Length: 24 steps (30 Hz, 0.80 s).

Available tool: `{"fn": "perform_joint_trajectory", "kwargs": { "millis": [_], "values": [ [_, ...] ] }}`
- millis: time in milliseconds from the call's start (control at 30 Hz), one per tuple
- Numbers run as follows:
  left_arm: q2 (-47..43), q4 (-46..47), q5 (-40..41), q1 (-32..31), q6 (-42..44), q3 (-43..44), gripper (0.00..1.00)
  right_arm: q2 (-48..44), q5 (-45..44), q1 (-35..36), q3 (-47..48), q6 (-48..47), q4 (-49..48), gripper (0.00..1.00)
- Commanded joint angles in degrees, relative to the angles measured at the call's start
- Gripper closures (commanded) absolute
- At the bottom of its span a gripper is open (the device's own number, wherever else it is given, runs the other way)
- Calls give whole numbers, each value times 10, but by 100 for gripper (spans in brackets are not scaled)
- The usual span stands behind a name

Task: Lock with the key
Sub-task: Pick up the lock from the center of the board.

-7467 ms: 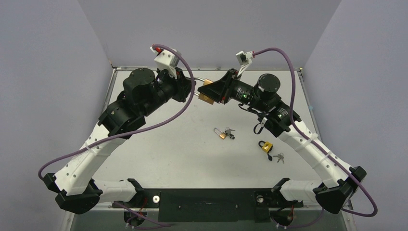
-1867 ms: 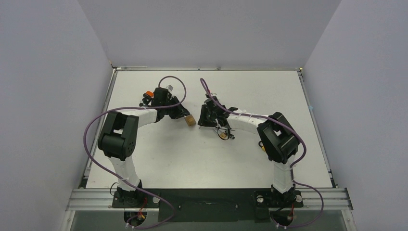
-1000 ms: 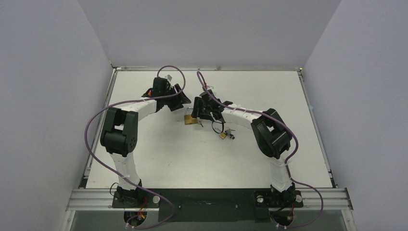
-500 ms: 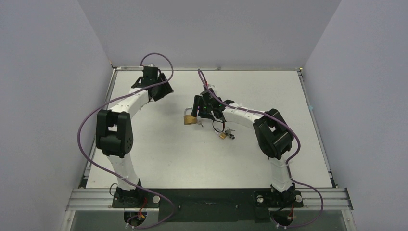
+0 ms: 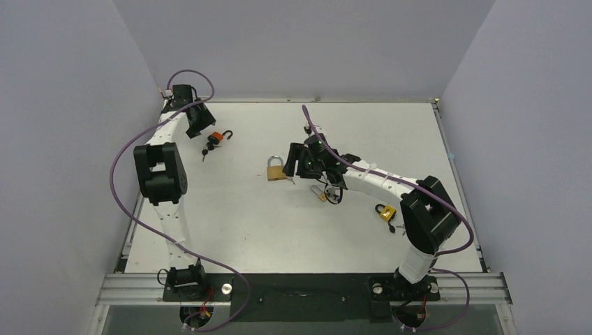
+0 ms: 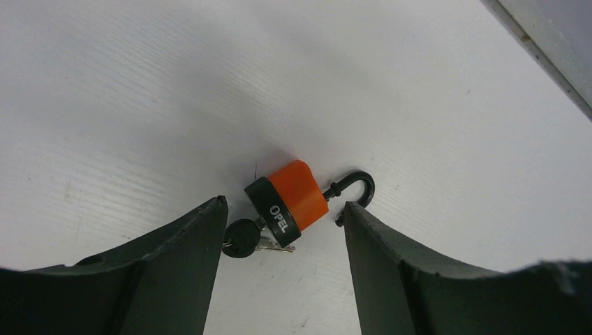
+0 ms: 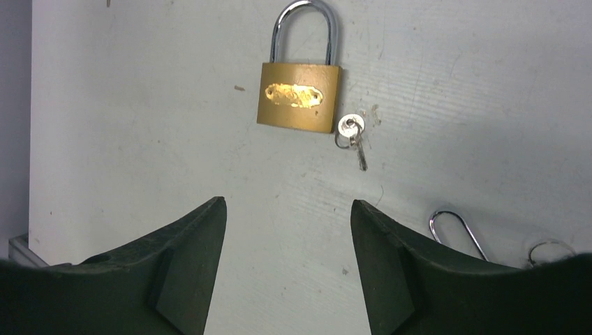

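Observation:
The orange padlock sits slanted with its black shackle (image 5: 228, 132) toward a finger, so the robot's left gripper should turn the padlock square before it grips the orange body (image 5: 216, 137) by its sides.
A brass padlock (image 7: 300, 96) lies flat mid-table with its steel shackle (image 7: 305, 28) seated in the body. Its small silver key (image 7: 351, 132) lies on the table by the body's corner. My right gripper (image 7: 287, 201) hangs open just short of them, holding nothing; from above, the right gripper (image 5: 293, 159) sits right of the brass padlock (image 5: 275, 169). My left gripper (image 6: 284, 202) is open in the far-left corner over an orange padlock (image 6: 297, 195), whose black shackle (image 6: 356, 188) is swung open. A black-headed key (image 6: 241, 239) sticks in its base.
Two small brass padlocks lie on the right half, one (image 5: 322, 194) under my right forearm and one (image 5: 386, 211) nearer the right elbow. The table's raised left rim (image 5: 162, 118) and grey side wall are close to my left gripper (image 5: 197, 124).
My left arm has swung away from the middle to the far-left corner, uncovering the orange padlock. My right gripper has drawn back to the right, leaving the brass padlock on the table.

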<state>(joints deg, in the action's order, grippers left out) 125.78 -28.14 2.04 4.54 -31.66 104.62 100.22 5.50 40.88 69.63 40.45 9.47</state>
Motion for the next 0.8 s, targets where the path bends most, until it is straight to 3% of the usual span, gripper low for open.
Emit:
{"fn": "perform_joint_trajectory", "kwargs": {
  "millis": [0, 200, 367, 500, 767],
  "values": [
    [58, -36, -45, 12, 32, 101, 40, -57, 10, 10, -38, -6, -28, 38],
    [155, -90, -103, 16, 54, 237, 40, -106, 10, 6, -74, -20, -26, 38],
    [181, -103, -132, 15, 31, 251, 40, -130, 7, -3, -84, -35, -21, 38],
    [134, -65, -138, 2, 10, 173, 39, -143, 10, -9, -89, -38, -24, 38],
    [-24, 56, -104, -39, -36, -77, 39, -154, 19, -16, -110, -37, -41, 38]
  ]
}}
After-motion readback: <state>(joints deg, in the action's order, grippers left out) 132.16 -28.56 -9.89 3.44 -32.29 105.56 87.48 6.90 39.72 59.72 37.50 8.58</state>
